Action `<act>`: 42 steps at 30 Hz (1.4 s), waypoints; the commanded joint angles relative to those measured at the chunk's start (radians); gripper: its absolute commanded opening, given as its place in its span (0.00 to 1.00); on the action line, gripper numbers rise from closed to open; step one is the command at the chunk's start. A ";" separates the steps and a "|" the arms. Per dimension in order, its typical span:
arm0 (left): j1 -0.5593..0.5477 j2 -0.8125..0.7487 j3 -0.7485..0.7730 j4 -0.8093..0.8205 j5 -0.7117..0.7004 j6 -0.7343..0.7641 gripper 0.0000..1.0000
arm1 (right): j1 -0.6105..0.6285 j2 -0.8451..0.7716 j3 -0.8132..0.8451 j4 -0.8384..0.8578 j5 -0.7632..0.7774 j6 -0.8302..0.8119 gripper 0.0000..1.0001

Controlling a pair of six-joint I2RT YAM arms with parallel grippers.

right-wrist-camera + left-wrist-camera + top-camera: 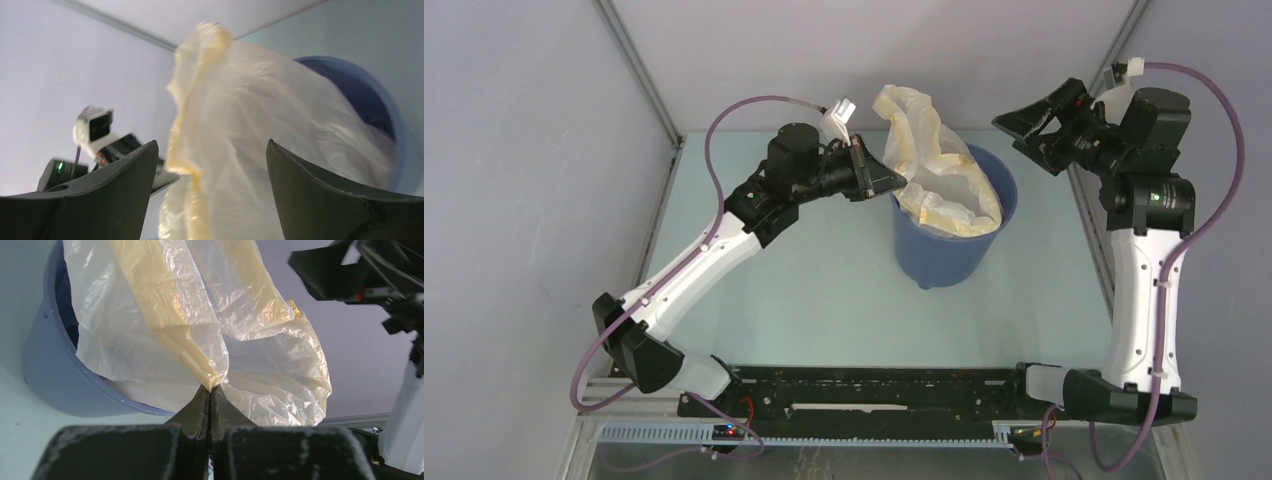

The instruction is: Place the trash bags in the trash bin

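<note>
The bag's near edge sags inside the bin's rim, so next my left gripper takes that edge while my right gripper pulls the edge's other end out.
The blue trash bin stands near the table's middle. The whitish, yellow-rimmed trash bag sits partly inside it, with its upper part sticking up above the rim at the back left. My left gripper is shut on a fold of the bag at the bin's left rim; the left wrist view shows its tips pinching the bag over the bin. My right gripper is open and empty, up to the right of the bin; in its wrist view the bag and bin lie ahead of the gripper.
Metal frame posts rise at the back left and along the right edge. A black rail runs along the near edge between the arm bases. Grey walls enclose the table.
</note>
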 commanded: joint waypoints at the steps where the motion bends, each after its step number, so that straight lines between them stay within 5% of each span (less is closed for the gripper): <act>1: 0.000 -0.047 0.023 0.045 -0.013 0.036 0.00 | 0.106 -0.059 0.089 -0.069 0.011 -0.155 0.88; 9: -0.001 -0.048 0.034 0.024 -0.019 0.043 0.00 | 0.298 -0.120 0.010 -0.102 0.157 -0.292 0.84; 14: -0.002 -0.049 0.020 0.020 -0.008 0.034 0.00 | 0.304 -0.116 -0.008 -0.118 0.161 -0.312 0.64; 22: -0.002 -0.045 0.026 0.023 -0.013 0.035 0.00 | 0.319 -0.095 -0.036 -0.109 0.175 -0.341 0.78; 30: 0.010 0.022 0.076 0.023 -0.060 0.011 0.00 | 0.251 -0.191 -0.261 0.055 0.196 -0.167 0.43; 34: 0.032 0.056 0.089 0.026 -0.052 -0.024 0.00 | 0.132 -0.222 -0.322 0.094 0.144 -0.118 0.10; 38: 0.033 0.014 0.075 0.014 -0.047 -0.043 0.15 | 0.079 -0.226 -0.322 0.077 0.072 -0.095 0.00; 42: 0.041 -0.051 -0.001 0.010 -0.025 -0.141 0.48 | 0.089 -0.247 -0.322 0.079 0.071 -0.078 0.00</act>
